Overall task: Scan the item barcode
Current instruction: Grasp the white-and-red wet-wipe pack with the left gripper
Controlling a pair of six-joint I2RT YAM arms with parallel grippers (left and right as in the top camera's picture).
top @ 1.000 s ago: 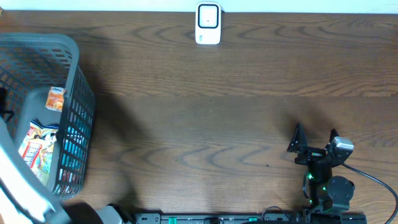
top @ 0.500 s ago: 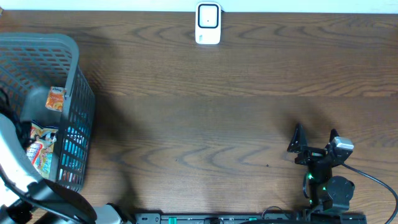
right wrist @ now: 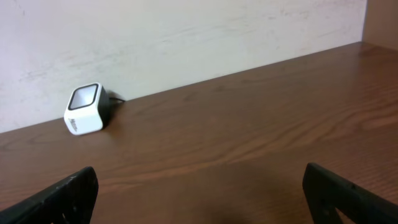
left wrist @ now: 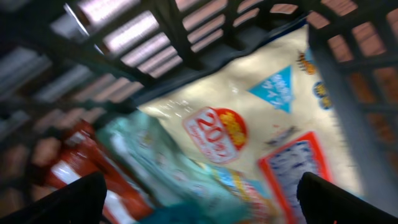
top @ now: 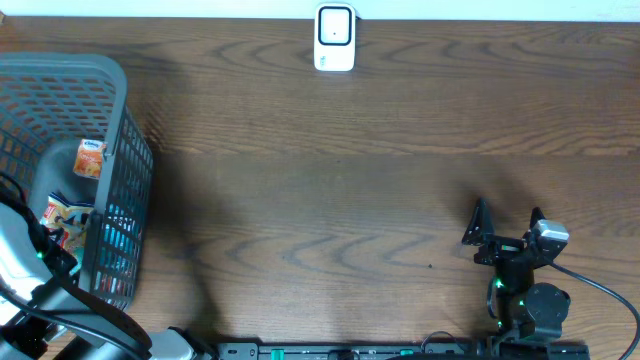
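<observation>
My left gripper should head next for the cream wet-wipe bag (left wrist: 261, 99) and its red round badge (left wrist: 214, 135) until its fingers pinch the bag, because the bag lies uncovered in front of those open fingers.
In the left wrist view my left gripper (left wrist: 199, 211) hangs open inside the grey basket (left wrist: 339, 81), with nothing between its fingers. Below it lie a cream wet-wipe bag (left wrist: 249, 118) with a red round badge, a teal packet (left wrist: 165, 165) and a red packet (left wrist: 65, 171), all blurred. From overhead the basket (top: 125, 130) stands at the far left, holding an orange packet (top: 88, 158) and the wet-wipe bag (top: 66, 216); my left arm (top: 30, 275) covers the gripper. The white scanner (top: 334, 38) stands at the table's back edge. My right gripper (top: 505, 232) is open above bare wood at the near right.
The right wrist view shows the scanner (right wrist: 85, 109) far off to the left against a pale wall (right wrist: 186, 37). The basket's lattice walls (left wrist: 143, 37) close in around the left gripper. The arm bases and cables (top: 530, 310) sit along the near edge.
My left arm has shifted over the basket's near left corner and now covers more of the wet-wipe bag. The right arm has not moved.
</observation>
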